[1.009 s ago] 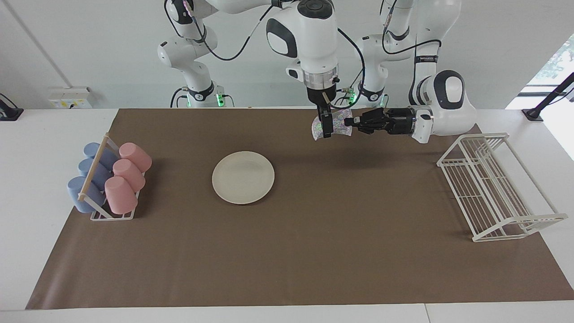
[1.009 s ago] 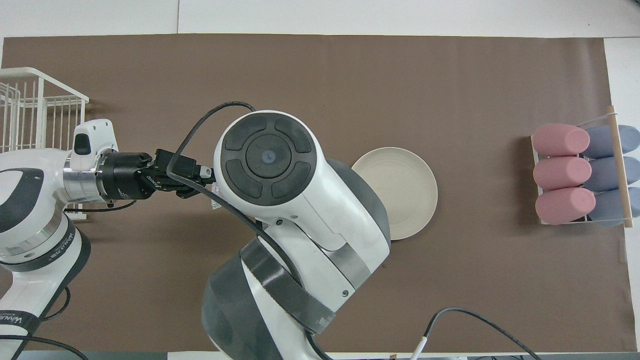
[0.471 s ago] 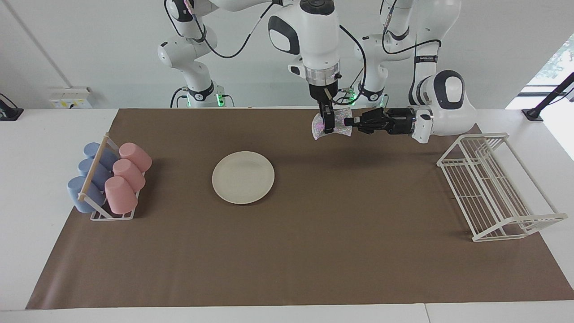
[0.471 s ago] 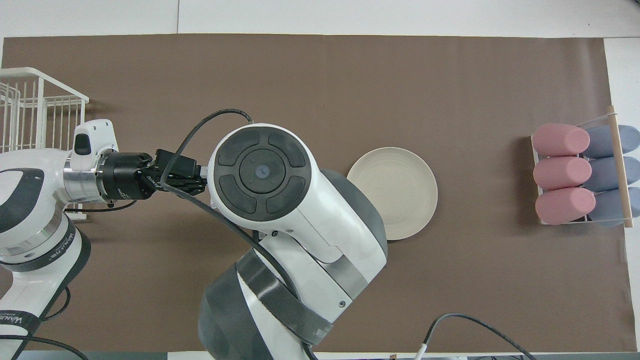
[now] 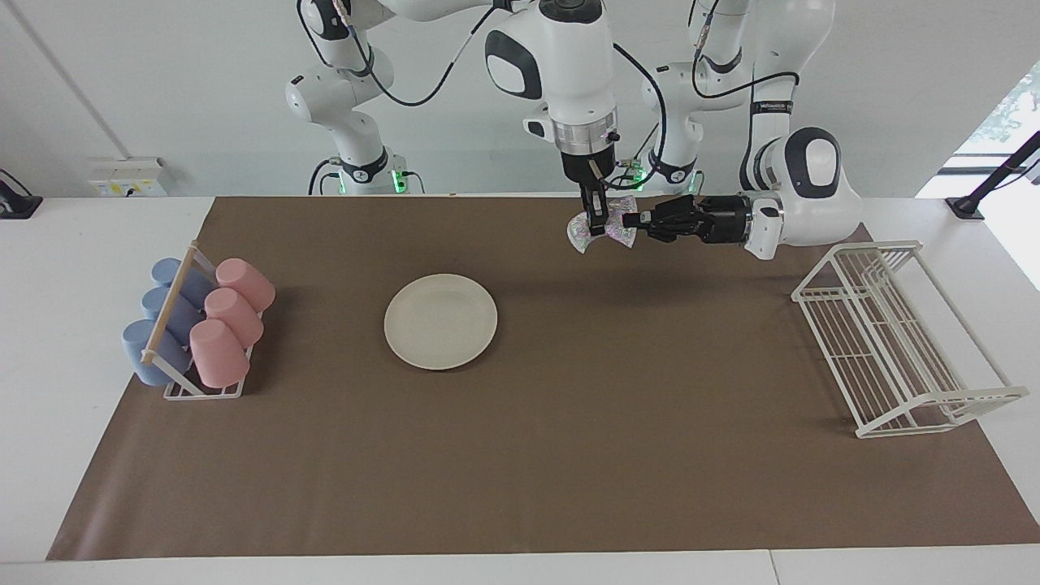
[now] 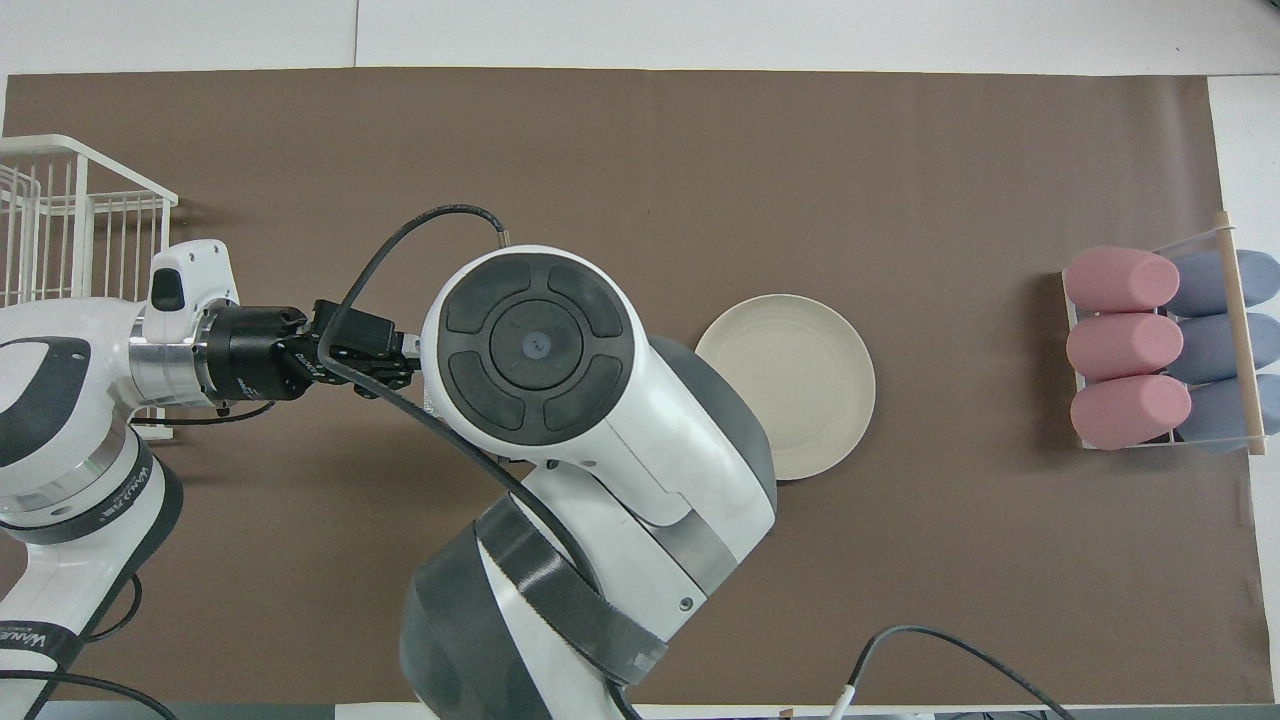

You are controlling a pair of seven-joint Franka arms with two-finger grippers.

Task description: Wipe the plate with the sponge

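Note:
The robot's left gripper is closed on the sponge's end point(image 5: 623, 234), so it should let go and move away before the right gripper takes the sponge down to the plate point(image 5: 440, 322).
The cream-white plate point(image 5: 440, 321) lies on the brown mat, toward the right arm's end of the table; it also shows in the overhead view point(image 6: 790, 385). The silvery sponge point(image 5: 580, 231) hangs in the air over the mat, near the robots' edge of it. My right gripper point(image 5: 599, 225) points straight down and is shut on the sponge's pinched middle. My left gripper point(image 5: 632, 219) reaches in level and is shut on the sponge's end. In the overhead view the right arm's wrist hides the sponge and the right gripper; the left gripper point(image 6: 400, 358) shows beside it.
A rack of pink and blue cups point(image 5: 203, 325) stands at the right arm's end of the mat. A white wire dish rack point(image 5: 894, 333) stands at the left arm's end. The brown mat point(image 5: 520, 455) covers the table.
My right gripper's fingers have closed on the sponge's middle, which now looks more pinched. The right gripper has risen slightly; the left gripper has kept its height.

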